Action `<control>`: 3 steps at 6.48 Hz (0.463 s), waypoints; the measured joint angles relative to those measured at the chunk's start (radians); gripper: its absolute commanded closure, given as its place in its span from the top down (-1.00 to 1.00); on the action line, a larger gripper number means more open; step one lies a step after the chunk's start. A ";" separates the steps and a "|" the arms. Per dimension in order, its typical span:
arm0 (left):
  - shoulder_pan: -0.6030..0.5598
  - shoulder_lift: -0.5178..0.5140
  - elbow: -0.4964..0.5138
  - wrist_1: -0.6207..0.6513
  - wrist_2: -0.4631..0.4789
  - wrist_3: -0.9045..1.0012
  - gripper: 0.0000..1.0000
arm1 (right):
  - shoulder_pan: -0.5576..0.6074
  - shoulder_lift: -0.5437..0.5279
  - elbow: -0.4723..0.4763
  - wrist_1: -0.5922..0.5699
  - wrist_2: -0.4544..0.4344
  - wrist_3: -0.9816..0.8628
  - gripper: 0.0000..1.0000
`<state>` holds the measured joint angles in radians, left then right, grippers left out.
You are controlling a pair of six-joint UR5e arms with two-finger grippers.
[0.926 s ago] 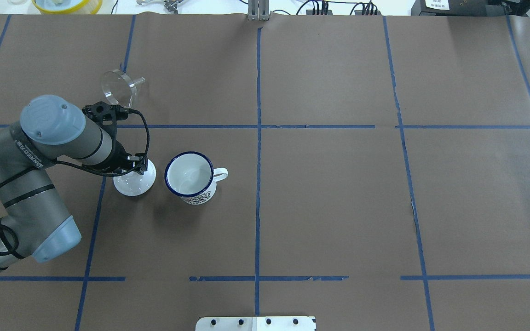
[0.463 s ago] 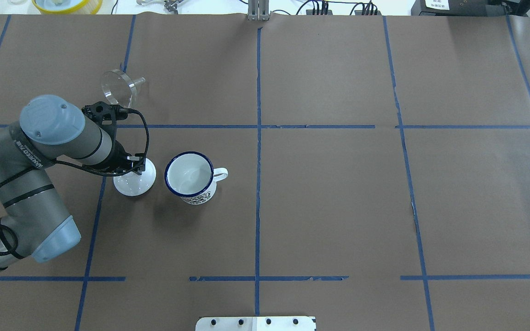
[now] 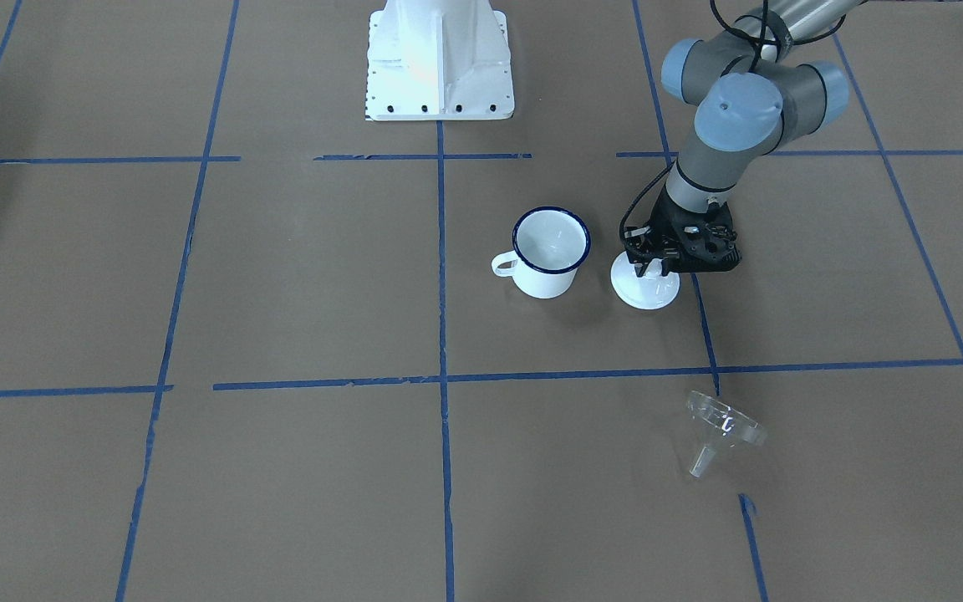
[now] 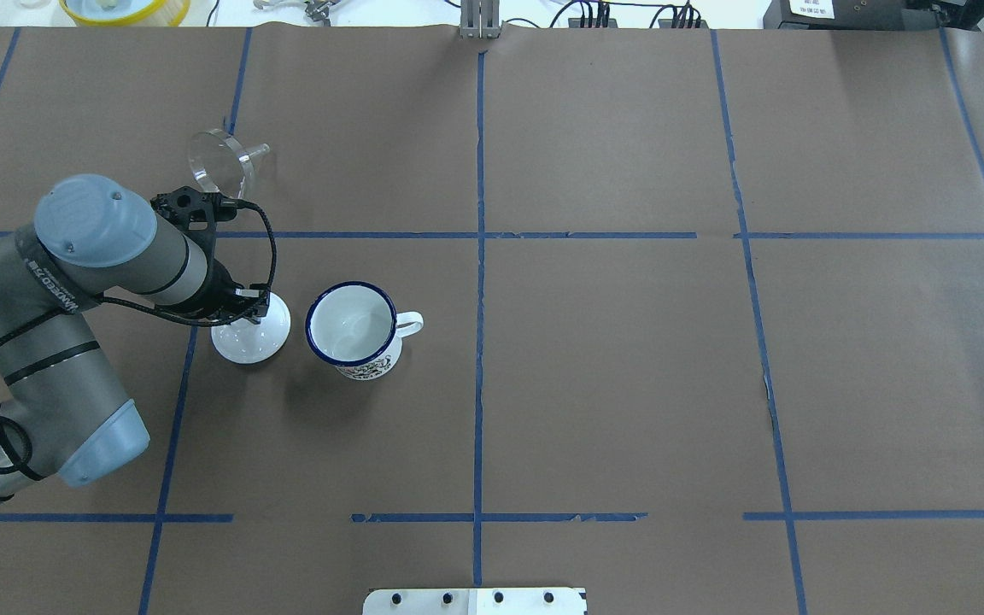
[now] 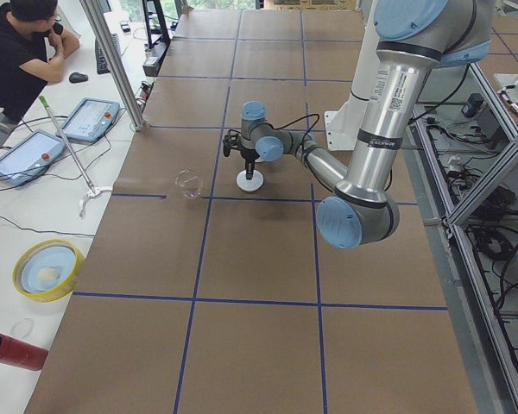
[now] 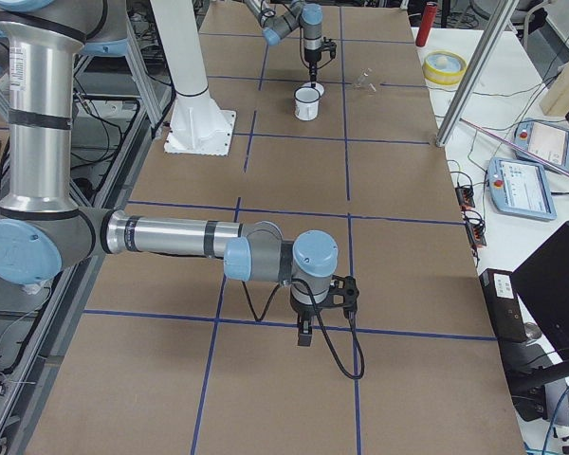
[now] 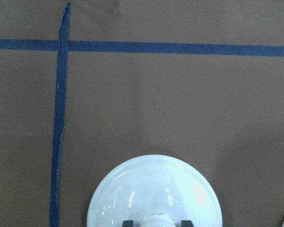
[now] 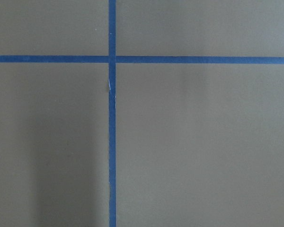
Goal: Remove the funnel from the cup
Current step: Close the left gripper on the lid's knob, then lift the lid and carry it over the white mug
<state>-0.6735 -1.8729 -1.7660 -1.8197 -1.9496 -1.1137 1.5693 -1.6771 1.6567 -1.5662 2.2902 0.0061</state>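
Observation:
My gripper will lower the white lid [image 3: 645, 288], and the lid will settle within the cup's blue rim, since it looks about as wide as the cup's opening [image 3: 551, 240].
The clear funnel [image 4: 220, 162] lies on its side on the brown table, far left, away from the cup; it also shows in the front view [image 3: 720, 426]. The white cup [image 4: 351, 329] with a blue rim stands upright and empty [image 3: 550, 251]. My left gripper [image 4: 251, 314] hangs over a round white lid [image 4: 250, 337] beside the cup. In the left wrist view its fingertips [image 7: 128, 222] flank the lid's knob, closed on it. My right gripper [image 6: 303, 336] shows only in the right side view, near the table's other end; I cannot tell its state.
The robot's white base [image 3: 438, 58] stands at the near middle edge. A yellow-rimmed bowl [image 4: 125, 8] sits beyond the table's far edge. An operator [image 5: 17, 52] sits at a side desk with tablets. Blue tape lines cross the brown table.
My left arm and gripper have stayed in place over the lid. The lid, cup and funnel have not moved.

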 measured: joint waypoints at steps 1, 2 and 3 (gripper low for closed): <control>-0.005 0.001 -0.006 0.003 0.000 0.000 -1.00 | 0.000 0.000 0.000 0.000 0.000 0.000 1.00; -0.010 0.001 -0.027 0.028 0.000 0.004 -1.00 | 0.000 0.000 0.000 0.000 0.000 0.000 1.00; -0.013 0.002 -0.066 0.079 0.000 0.011 -1.00 | 0.000 0.000 0.000 0.000 0.000 0.000 1.00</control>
<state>-0.6863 -1.8714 -1.8317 -1.7405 -1.9497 -1.1029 1.5693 -1.6766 1.6565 -1.5662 2.2902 0.0061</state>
